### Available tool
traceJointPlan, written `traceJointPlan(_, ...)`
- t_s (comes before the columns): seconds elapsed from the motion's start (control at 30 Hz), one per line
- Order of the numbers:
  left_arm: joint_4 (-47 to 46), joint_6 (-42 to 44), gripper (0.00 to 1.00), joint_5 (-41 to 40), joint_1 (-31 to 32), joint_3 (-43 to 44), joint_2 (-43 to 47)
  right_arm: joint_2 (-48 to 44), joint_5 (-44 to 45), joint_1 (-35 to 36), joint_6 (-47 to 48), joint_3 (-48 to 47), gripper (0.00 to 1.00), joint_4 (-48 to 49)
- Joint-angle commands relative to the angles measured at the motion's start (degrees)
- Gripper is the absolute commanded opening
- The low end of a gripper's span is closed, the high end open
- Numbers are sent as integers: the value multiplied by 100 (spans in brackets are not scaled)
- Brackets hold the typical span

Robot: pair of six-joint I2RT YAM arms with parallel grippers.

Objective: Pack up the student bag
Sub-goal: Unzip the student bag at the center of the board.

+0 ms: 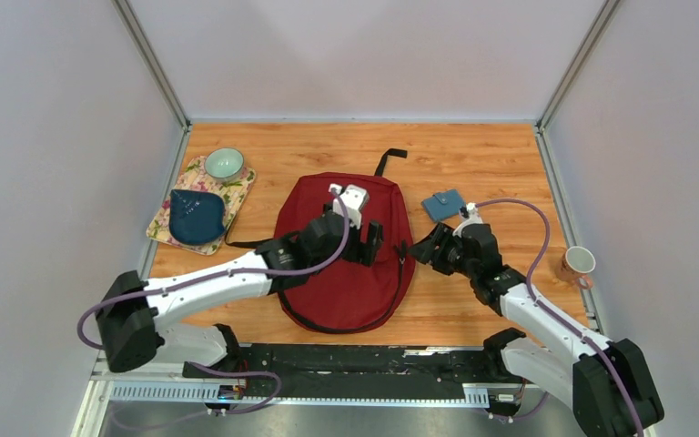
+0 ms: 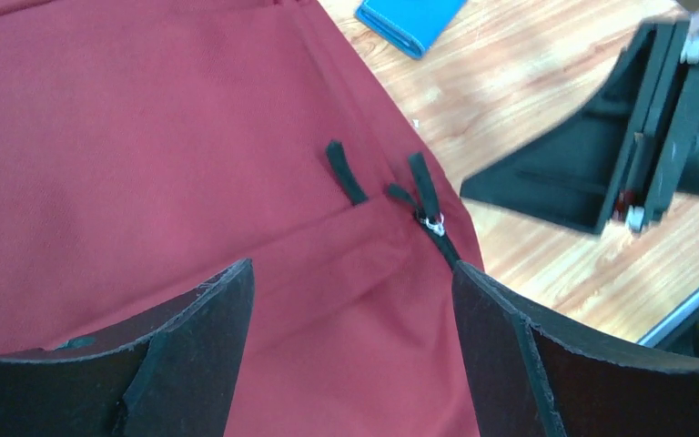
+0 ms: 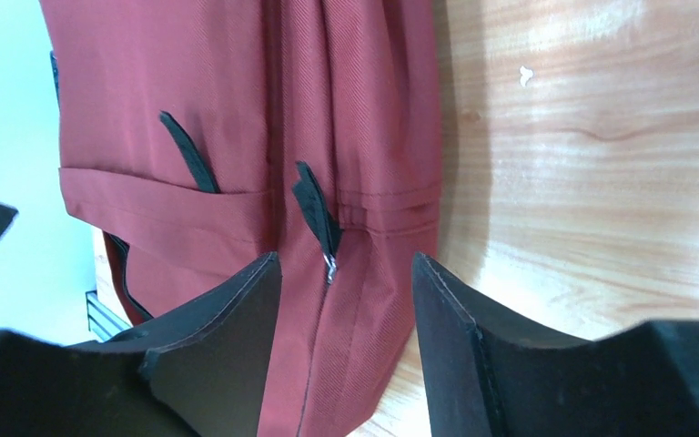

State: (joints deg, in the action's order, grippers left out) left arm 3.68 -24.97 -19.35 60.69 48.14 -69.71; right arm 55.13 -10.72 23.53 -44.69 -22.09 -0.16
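The black zipper pull point(image 2: 346, 173) pokes out close to the end of the straight flap point(image 2: 328, 262), so it will move along the flap when I pull it.
The student bag point(image 1: 346, 273), a dark red backpack, lies flat in the middle of the wooden table. My left gripper point(image 1: 370, 246) hovers over its right half, open, and the left wrist view shows only red fabric point(image 2: 146, 137) between the fingers point(image 2: 200, 346). Two black zipper pulls point(image 2: 423, 196) sit just ahead of it at the bag's edge. My right gripper point(image 1: 423, 248) is at the bag's right edge, open. In the right wrist view it point(image 3: 346, 269) straddles the zipper seam, with a black pull point(image 3: 319, 214) just beyond the fingertips.
A blue wallet point(image 1: 443, 204) lies right of the bag. A dark blue dish point(image 1: 196, 217) rests on a floral mat point(image 1: 237, 189) at the left, beside a green bowl point(image 1: 225, 164). An orange mug point(image 1: 578, 264) stands at the right edge.
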Motion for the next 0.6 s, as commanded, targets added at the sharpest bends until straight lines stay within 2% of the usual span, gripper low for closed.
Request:
traceJointPlan(0.0, 475, -218, 86, 511, -250, 924, -806, 15, -211, -6, -330, 187, 58, 209)
traceJointPlan(0.17, 1036, -245, 86, 748, -320, 2039, -1876, -187, -246, 46, -479, 407, 58, 210)
traceJointPlan(0.33, 1170, -403, 84, 802, -408, 2384, -2388, -345, -299, 46, -471, 468, 58, 113)
traceJointPlan(0.57, 1424, -377, 81, 459, -479, 2717, -2837, -468, -317, 47, -444, 442, 58, 34)
